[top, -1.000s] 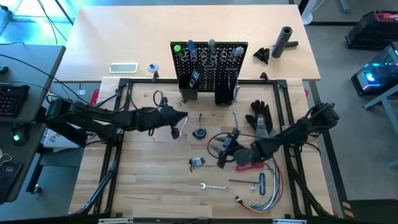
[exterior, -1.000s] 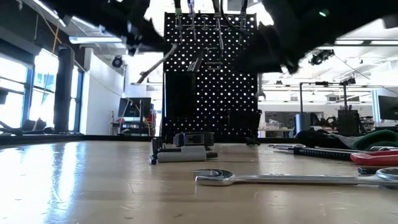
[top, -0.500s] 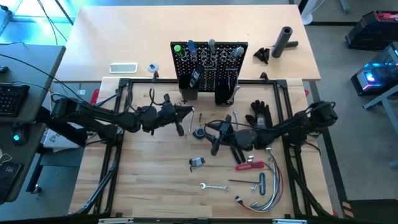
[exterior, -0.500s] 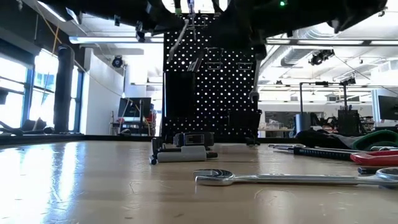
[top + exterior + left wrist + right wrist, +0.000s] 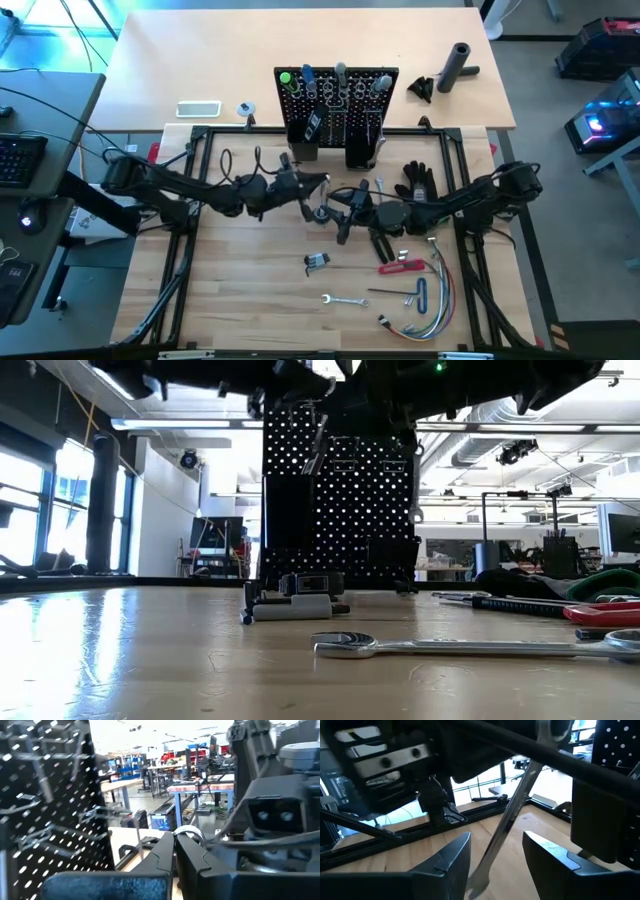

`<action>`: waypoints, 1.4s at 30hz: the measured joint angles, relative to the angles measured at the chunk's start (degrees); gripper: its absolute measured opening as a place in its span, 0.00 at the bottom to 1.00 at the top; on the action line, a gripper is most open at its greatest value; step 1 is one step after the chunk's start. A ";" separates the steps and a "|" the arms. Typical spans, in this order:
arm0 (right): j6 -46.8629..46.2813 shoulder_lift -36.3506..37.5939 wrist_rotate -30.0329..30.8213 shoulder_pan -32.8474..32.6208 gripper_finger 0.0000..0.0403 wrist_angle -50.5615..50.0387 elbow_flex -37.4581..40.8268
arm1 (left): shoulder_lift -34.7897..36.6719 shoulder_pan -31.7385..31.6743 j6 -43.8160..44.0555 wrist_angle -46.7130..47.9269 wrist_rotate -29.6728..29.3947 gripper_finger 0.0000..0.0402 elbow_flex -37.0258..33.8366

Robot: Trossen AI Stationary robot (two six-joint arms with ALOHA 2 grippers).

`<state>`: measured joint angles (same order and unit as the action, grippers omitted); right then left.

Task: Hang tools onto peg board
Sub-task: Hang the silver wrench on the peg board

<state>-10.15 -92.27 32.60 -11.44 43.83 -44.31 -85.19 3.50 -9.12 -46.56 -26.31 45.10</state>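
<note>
My right gripper should hold the wrench's lower end (image 5: 479,881) while my left gripper takes the wrench's handle, because my left gripper is pinching the slanting wrench close to its ring end (image 5: 192,831).
The black peg board (image 5: 338,88) stands upright at the far middle of the table with several tools hanging on it; it also shows in the low view (image 5: 340,500). My left gripper (image 5: 316,188) is in front of the board, shut on a silver wrench (image 5: 514,812). My right gripper (image 5: 340,222) is just to the near right of it and open. Its fingers (image 5: 447,862) stand on either side of the wrench's lower end without touching it. My left gripper pinches the wrench near its upper, ring end (image 5: 188,833) between its two shut fingers, and the ring sticks out past the fingertips. The wrench hangs slanting down below the fingers, clear of the table, with its open-jaw end (image 5: 476,887) lowest.
On the table lie a second silver wrench (image 5: 343,299), a red-handled tool (image 5: 402,266), a small black-grey tool (image 5: 317,261), hex keys (image 5: 415,293), coloured wires (image 5: 428,312) and a black glove (image 5: 418,188). A black cylinder (image 5: 459,65) lies at the far right.
My left gripper has carried the wrench toward the table's right and a little toward the peg board. My right gripper has gone from beside the red-handled tool toward the far left, up to the hanging wrench.
</note>
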 joint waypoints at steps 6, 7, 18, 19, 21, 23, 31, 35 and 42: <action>0.11 0.00 1.91 -0.07 0.42 -0.20 0.00 | -3.57 1.71 -2.78 0.25 -0.29 0.00 4.59; 0.11 0.00 2.21 -0.07 0.41 -0.32 0.00 | -3.89 2.00 -3.28 0.44 -0.72 0.00 4.99; 2.86 0.00 5.51 -0.78 0.03 -2.09 -0.02 | -3.75 4.44 -7.76 2.02 -7.06 0.00 5.53; 2.70 0.00 5.42 -0.80 0.03 -2.28 -0.02 | -3.76 4.71 -8.15 2.10 -7.42 0.00 5.53; 2.49 0.00 4.48 -0.69 0.03 -3.00 -0.02 | -3.77 5.17 -9.39 2.45 -8.58 0.00 5.53; 2.36 0.00 4.11 -0.66 0.02 -3.61 -0.02 | -3.80 5.44 -10.58 2.56 -9.11 0.00 5.53; 2.56 0.00 3.08 -0.68 0.01 -4.24 -0.02 | -3.82 5.85 -12.00 3.56 -9.79 0.08 5.53; 2.77 0.11 2.52 -0.79 0.01 -4.50 -0.02 | -2.70 6.07 -11.96 5.53 -9.91 0.16 5.53; 4.52 1.20 1.86 -1.01 0.01 -4.66 -0.09 | 2.17 6.98 -11.77 11.35 -10.36 0.30 5.49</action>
<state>-5.63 -91.07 34.46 -12.45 39.18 -44.40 -83.03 10.48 -20.89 -35.20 -36.66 50.59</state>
